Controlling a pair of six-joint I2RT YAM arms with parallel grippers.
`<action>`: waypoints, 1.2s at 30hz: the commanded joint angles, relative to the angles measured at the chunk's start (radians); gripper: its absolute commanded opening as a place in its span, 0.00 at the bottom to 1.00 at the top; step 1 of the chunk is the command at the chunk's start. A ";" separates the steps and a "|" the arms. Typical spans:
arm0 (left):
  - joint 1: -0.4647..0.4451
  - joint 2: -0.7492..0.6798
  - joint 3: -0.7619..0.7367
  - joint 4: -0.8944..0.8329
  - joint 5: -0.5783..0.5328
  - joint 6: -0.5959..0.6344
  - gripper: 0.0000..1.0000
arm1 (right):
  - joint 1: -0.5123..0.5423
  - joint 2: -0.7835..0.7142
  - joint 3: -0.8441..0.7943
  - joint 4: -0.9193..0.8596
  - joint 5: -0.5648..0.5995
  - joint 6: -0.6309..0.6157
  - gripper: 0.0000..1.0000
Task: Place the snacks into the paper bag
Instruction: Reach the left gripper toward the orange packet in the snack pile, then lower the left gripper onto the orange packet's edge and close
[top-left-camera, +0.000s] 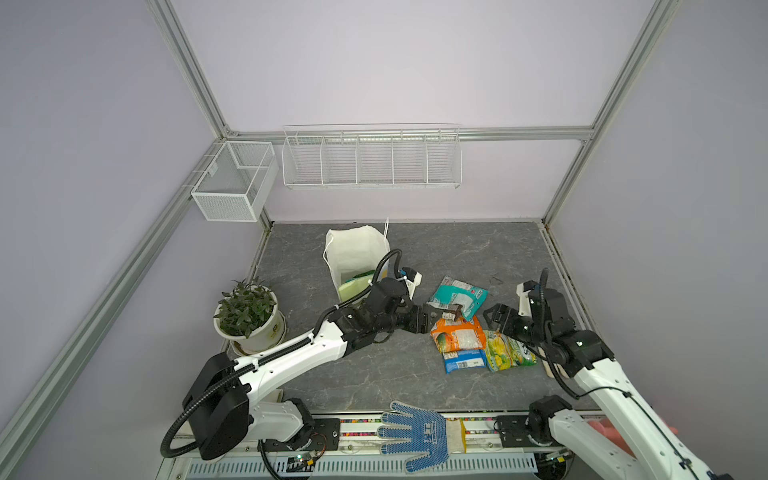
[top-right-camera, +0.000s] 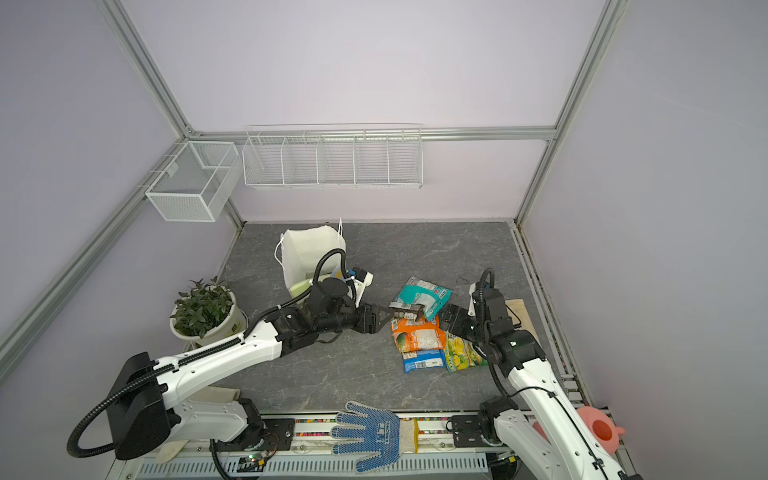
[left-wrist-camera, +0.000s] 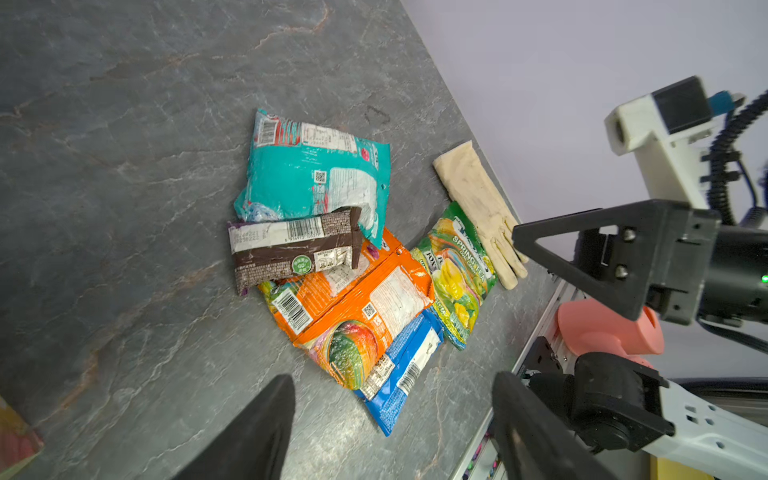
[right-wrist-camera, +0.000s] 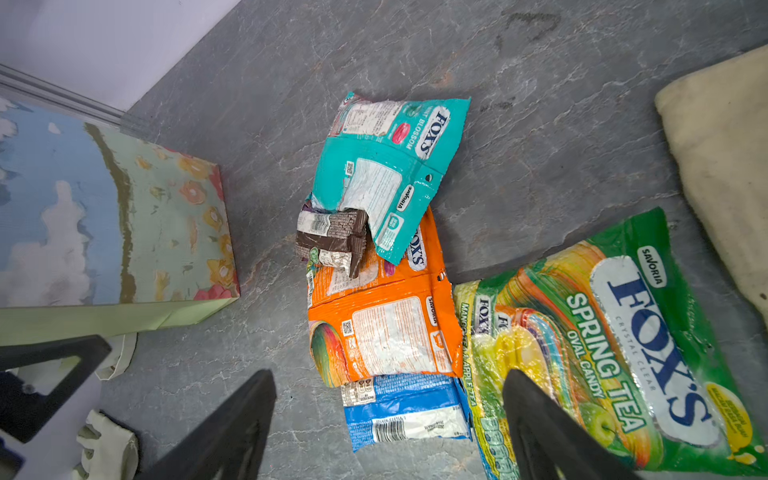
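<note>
The orange packet's mango corner (top-left-camera: 443, 344) is clear of the brown bar. My left gripper should keep moving toward that corner until its open fingers are on both sides of it.
The snacks lie in a pile right of centre: a teal packet (top-left-camera: 457, 295) (left-wrist-camera: 307, 174), a brown bar (left-wrist-camera: 291, 249) (right-wrist-camera: 332, 241) across it, an orange packet (top-left-camera: 457, 336) (right-wrist-camera: 382, 328), a blue packet (top-right-camera: 422, 361) (right-wrist-camera: 407, 411) and a green-yellow packet (top-left-camera: 509, 351) (right-wrist-camera: 602, 340). The paper bag (top-left-camera: 357, 257) (right-wrist-camera: 124, 216) stands upright behind my left arm. My left gripper (top-left-camera: 430, 318) (left-wrist-camera: 395, 380) is open at the pile's left edge, near the brown bar, holding nothing. My right gripper (top-left-camera: 494, 318) (right-wrist-camera: 388, 376) is open at the pile's right, over the green-yellow packet's edge, also empty.
A potted plant (top-left-camera: 247, 316) stands at the left. A blue dotted glove (top-left-camera: 415, 432) lies on the front rail. A cream glove (right-wrist-camera: 723, 166) lies right of the pile, under the right arm. Wire baskets (top-left-camera: 372, 158) hang on the back wall. A pink object (top-right-camera: 598, 428) sits at the front right.
</note>
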 joint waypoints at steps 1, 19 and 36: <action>-0.006 0.034 -0.031 0.089 0.017 -0.051 0.75 | -0.003 0.009 -0.017 0.022 -0.011 0.017 0.88; -0.007 0.238 -0.104 0.239 0.055 -0.152 0.72 | -0.003 0.008 -0.020 0.018 -0.005 0.009 0.88; -0.020 0.366 -0.088 0.280 0.124 -0.191 0.68 | -0.003 0.019 -0.020 0.022 -0.003 0.000 0.89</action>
